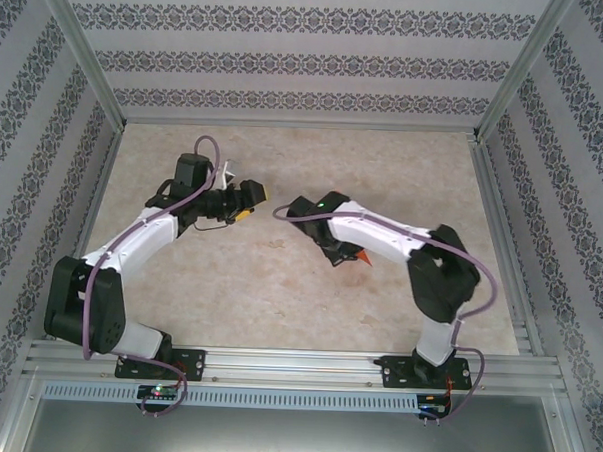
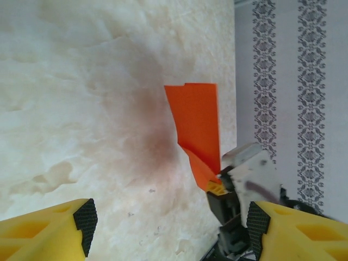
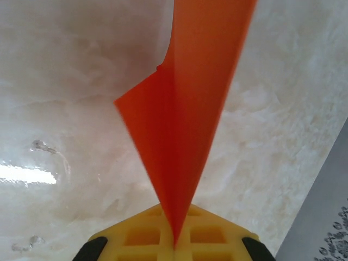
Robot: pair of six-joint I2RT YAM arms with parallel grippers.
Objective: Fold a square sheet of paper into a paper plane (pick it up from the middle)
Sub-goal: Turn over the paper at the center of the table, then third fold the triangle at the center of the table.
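The paper [image 2: 198, 119] should be laid on the table and pressed down by my left gripper before my right gripper, which now pinches the paper by its narrow end [image 3: 173, 198], folds a corner.
The sheet of paper [image 3: 185, 109] is bright orange and bent into a slim, pointed shape where my right gripper pinches it. My right gripper [image 3: 175, 242] is shut on its narrow end, and the paper sticks out above the beige tabletop. In the left wrist view the orange paper [image 2: 196, 130] stands out from the right gripper [image 2: 217, 187]. Seen from the top external camera, a small orange tip [image 1: 360, 257] shows at the right gripper [image 1: 352, 256] near the table's middle. My left gripper [image 1: 251, 199] sits a little to the left of it, open and apart from the paper, with nothing between its yellow fingers [image 2: 54, 228].
The beige marbled table [image 1: 278, 295] is enclosed by patterned walls [image 1: 308, 66] and aluminium frame rails [image 1: 501, 235] on the sides. A metal rail [image 1: 296, 361] with both arm bases runs along the near edge.
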